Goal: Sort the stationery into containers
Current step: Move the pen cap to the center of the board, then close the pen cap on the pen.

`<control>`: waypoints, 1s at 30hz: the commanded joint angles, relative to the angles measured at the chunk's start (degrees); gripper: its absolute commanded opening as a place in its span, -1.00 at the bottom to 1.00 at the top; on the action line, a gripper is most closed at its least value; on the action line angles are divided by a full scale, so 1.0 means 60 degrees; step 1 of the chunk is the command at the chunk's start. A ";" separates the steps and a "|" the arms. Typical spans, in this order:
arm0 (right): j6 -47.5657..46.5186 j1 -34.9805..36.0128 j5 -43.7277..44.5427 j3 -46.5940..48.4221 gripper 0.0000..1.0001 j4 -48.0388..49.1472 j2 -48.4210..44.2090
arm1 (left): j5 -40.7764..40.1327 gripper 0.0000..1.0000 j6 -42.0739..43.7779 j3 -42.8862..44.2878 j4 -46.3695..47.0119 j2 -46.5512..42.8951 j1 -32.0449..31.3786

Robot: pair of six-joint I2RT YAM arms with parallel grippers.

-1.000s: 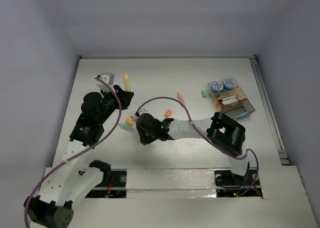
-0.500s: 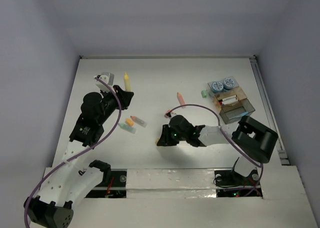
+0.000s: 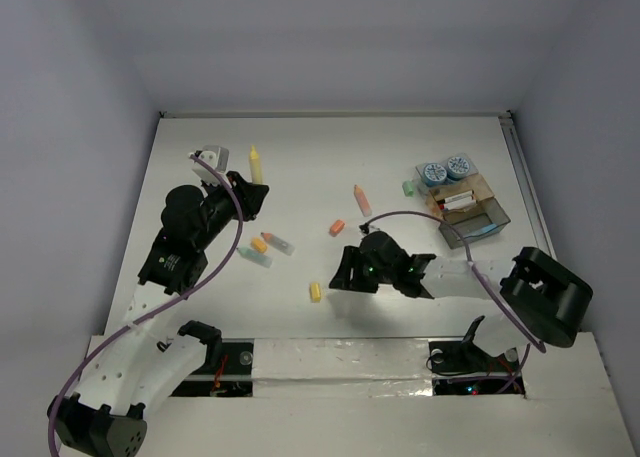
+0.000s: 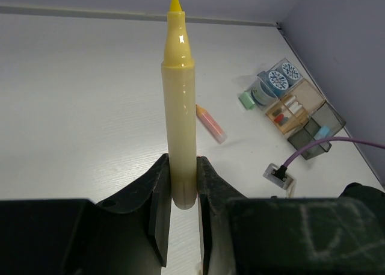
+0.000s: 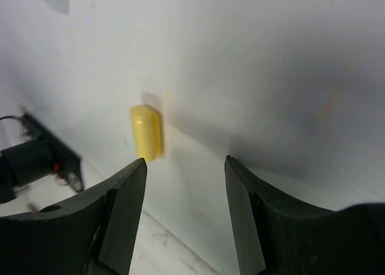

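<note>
The yellow cap [image 3: 315, 292] is outside my right gripper's fingers, so I should move that gripper over and grab the cap before covering the pale yellow marker's tip [image 3: 253, 150].
My left gripper [image 4: 179, 185] is shut on a pale yellow marker [image 4: 179, 106], also seen in the top view [image 3: 255, 163], held at the table's far left. My right gripper [image 5: 185, 162] is open and empty, low over the table's front middle [image 3: 342, 277]. A short yellow stick [image 5: 146, 132] lies just beyond its left finger, also seen from above [image 3: 315, 292]. The clear divided tray [image 3: 466, 203] stands at the right, with two blue-and-white rolls [image 3: 444, 169] in its far end. An orange marker [image 3: 361, 199], a small orange piece [image 3: 337, 227] and a green eraser [image 3: 408, 188] lie mid-table.
Several small pieces lie near the left arm: a yellow-orange one [image 3: 259, 245], a clear-capped one [image 3: 277, 242] and a pale green one [image 3: 254, 258]. Purple cables loop over both arms. A rail runs along the table's right edge [image 3: 535, 217].
My right arm has moved a short way to the right over the table's front middle. The short yellow stick now lies on the table near the front. The left arm has not moved.
</note>
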 commanded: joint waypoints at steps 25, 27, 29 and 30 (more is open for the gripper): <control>-0.3022 0.1803 0.2046 0.5533 0.21 -0.5188 0.3022 | 0.0184 -1.00 0.0041 0.0049 0.0374 -0.0274 0.0025; -0.2949 0.1949 0.2221 0.5767 0.15 -0.5596 0.3229 | 0.0199 -1.00 0.0041 0.0049 0.0374 -0.0274 0.0025; -0.2890 0.2211 0.2704 0.6148 0.13 -0.6007 0.3535 | 0.0213 -1.00 0.0026 0.0049 0.0374 -0.0303 0.0025; -0.2860 0.2213 0.3068 0.6381 0.13 -0.6386 0.3624 | 0.0213 -1.00 0.0041 0.0049 0.0374 -0.0318 0.0025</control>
